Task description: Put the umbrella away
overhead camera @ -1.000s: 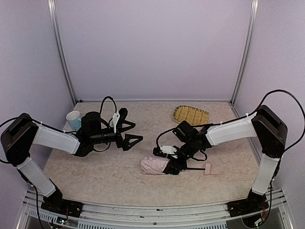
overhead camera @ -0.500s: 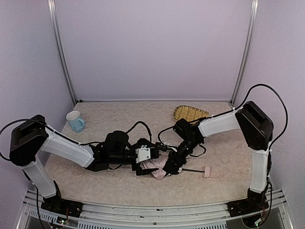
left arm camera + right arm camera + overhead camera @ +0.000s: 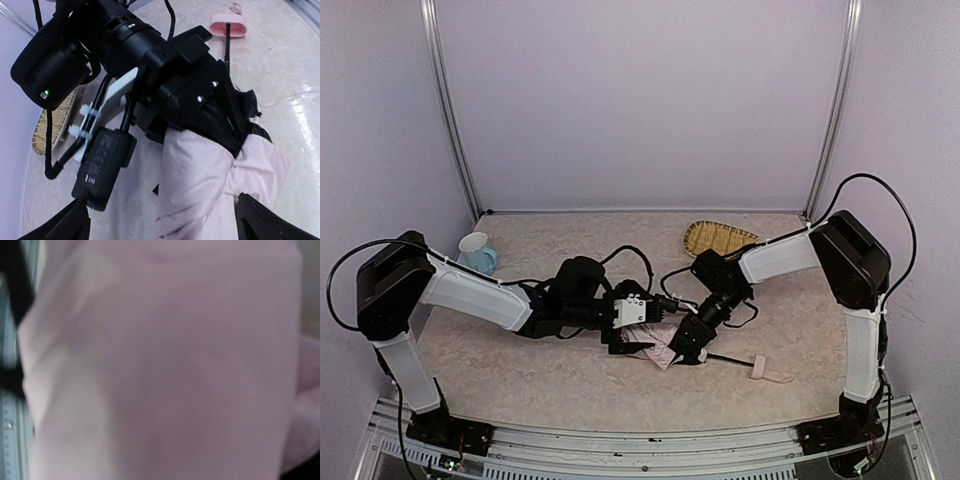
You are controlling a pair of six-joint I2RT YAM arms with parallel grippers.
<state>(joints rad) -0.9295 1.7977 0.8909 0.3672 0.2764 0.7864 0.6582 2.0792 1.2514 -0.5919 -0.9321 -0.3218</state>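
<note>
The umbrella's handle point(image 3: 758, 367) sticks far out from the canopy that the robot's right gripper clamps, so the left gripper should hold the bunched canopy point(image 3: 645, 336) while the right gripper opens and moves away.
The umbrella point(image 3: 658, 347) lies folded at the middle front of the table, its pale pink canopy bunched between my two grippers. Its thin dark shaft point(image 3: 730, 358) runs right to the small pink handle point(image 3: 758, 366). My right gripper point(image 3: 684, 340) is clamped on the canopy's right end; the left wrist view shows its black jaws pinching the fabric point(image 3: 200, 185). My left gripper point(image 3: 160, 214) is open, its fingers point(image 3: 265, 220) spread on both sides of the canopy's left end. The right wrist view is filled with blurred pink fabric point(image 3: 165, 370). The handle point(image 3: 227, 25) also shows in the left wrist view.
A woven bamboo tray point(image 3: 720, 238) lies at the back right and shows in the left wrist view point(image 3: 50, 131). A pale blue mug point(image 3: 477, 252) stands at the back left. Vertical frame posts stand at the two back corners. Cables loop over both arms.
My left arm has swung right from mid-table and now straddles the canopy. My right gripper has dragged and tilted the canopy slightly right; the handle has slid right too.
</note>
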